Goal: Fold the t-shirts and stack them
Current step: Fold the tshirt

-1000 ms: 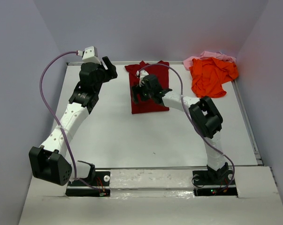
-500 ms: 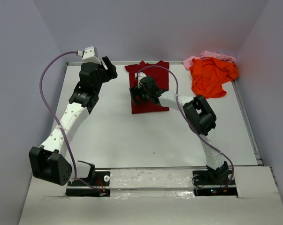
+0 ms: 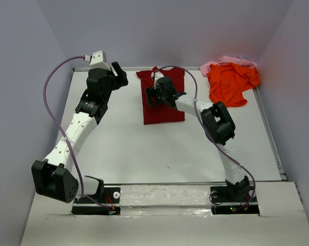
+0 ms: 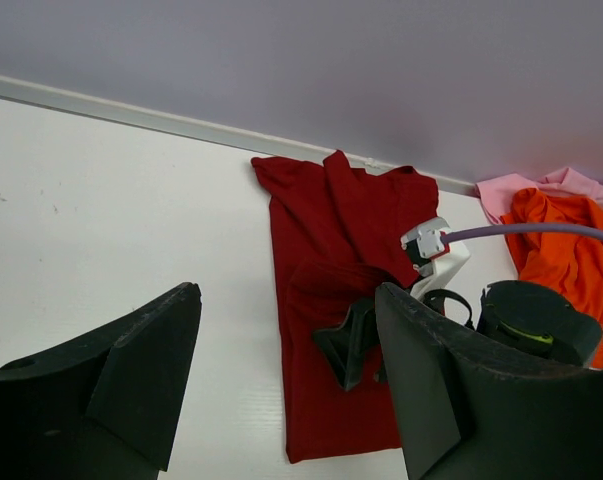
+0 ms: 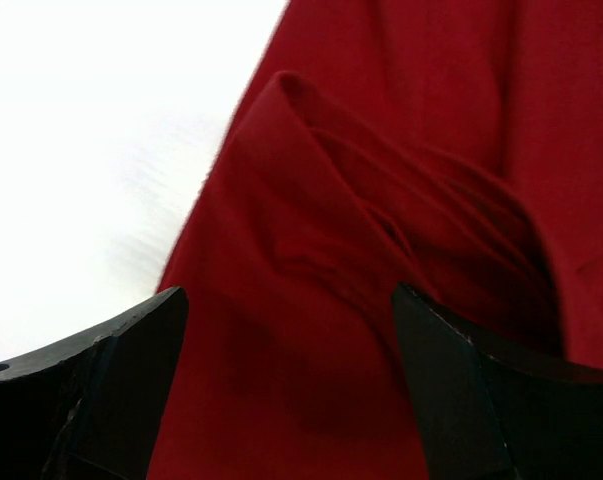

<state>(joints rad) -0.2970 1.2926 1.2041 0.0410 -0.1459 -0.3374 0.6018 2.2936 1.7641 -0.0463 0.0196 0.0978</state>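
I can see a raised fold (image 5: 346, 185) bunched across the middle of the dark red t-shirt, so I should use my right gripper to pull the fold's end (image 5: 549, 280) flat toward the orange t-shirt.
The dark red t-shirt (image 3: 163, 110) lies as a long narrow strip at the back middle of the table; it also shows in the left wrist view (image 4: 336, 390) and fills the right wrist view (image 5: 381, 200), with a raised fold across its middle. My right gripper (image 3: 153, 97) is open, low over the shirt's upper left part, holding nothing. My left gripper (image 3: 118, 77) is open and empty, raised at the back left, apart from the shirt. The orange t-shirt (image 3: 230, 83) lies crumpled at the back right, over the pale pink t-shirt (image 3: 221, 62).
The back wall runs just behind the shirts. The white table (image 3: 144, 148) has a raised right rim (image 3: 269, 133). A purple cable (image 3: 49, 102) loops off the left arm, and another arcs over the right wrist.
My right gripper has moved away from me along the dark red shirt, from its lower middle toward its upper part. The left arm has not moved.
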